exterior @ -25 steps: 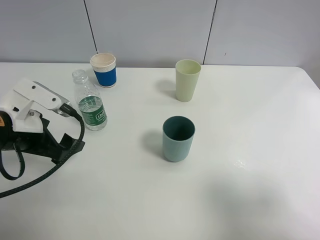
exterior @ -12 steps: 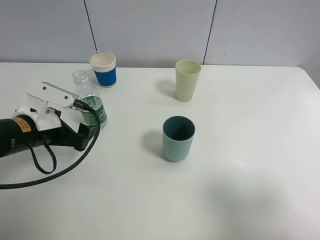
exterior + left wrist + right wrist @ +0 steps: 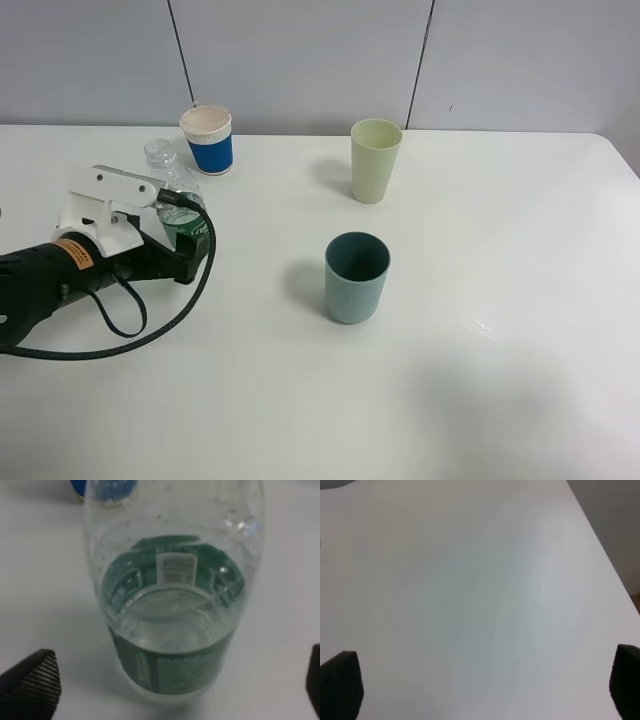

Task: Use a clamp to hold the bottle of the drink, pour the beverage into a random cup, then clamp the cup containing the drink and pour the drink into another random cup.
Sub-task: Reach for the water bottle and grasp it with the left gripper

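Note:
The clear liquid (image 3: 170, 615) is low in the bottle, so when I pour, it will only come out once the bottle's neck points down.
A clear plastic bottle (image 3: 172, 185) with a green label stands at the left of the white table (image 3: 480, 380), holding some clear liquid. My left gripper (image 3: 186, 238) is open and level with its lower half. In the left wrist view the bottle (image 3: 172, 610) fills the frame between the two dark fingertips (image 3: 31, 685) of the left gripper (image 3: 170, 692), and no contact shows. A blue paper cup (image 3: 207, 140) stands just behind the bottle. A pale green cup (image 3: 375, 160) and a teal cup (image 3: 356, 277) stand mid-table. My right gripper (image 3: 482, 685) is open over bare table.
The left arm's black cable (image 3: 150, 325) loops over the table in front of the bottle. The blue cup's base (image 3: 104, 487) shows close behind the bottle in the left wrist view. The table's right edge (image 3: 600, 545) runs near the right gripper.
My left arm has moved right and forward to the bottle, so its open fingers now flank the bottle's lower half. The cups and bottle have not moved.

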### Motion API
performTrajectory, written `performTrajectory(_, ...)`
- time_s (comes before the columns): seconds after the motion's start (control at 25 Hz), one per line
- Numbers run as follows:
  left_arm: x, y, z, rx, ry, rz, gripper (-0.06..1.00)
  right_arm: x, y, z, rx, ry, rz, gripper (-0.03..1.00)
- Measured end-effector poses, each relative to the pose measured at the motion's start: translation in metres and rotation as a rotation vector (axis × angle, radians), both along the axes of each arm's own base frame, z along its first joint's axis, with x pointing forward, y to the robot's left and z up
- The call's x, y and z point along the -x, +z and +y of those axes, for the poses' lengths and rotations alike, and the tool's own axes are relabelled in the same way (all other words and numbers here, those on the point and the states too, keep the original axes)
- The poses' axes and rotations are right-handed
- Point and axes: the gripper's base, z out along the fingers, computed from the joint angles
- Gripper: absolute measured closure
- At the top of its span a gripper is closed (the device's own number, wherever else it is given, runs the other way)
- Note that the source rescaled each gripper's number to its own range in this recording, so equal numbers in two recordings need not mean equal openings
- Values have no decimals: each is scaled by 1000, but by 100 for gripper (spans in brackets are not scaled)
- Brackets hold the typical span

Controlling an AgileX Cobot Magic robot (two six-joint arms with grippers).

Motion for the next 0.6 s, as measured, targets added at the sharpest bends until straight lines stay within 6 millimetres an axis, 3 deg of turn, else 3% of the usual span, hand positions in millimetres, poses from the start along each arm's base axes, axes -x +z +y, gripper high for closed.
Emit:
performTrajectory(0.24, -14, -9, -1, 13, 70, 15, -6, 0, 0, 0, 0, 0, 0, -3)
performTrajectory(0.6, -32, -5, -6, 41, 113, -21, -6, 0, 0, 0, 0, 0, 0, -3)
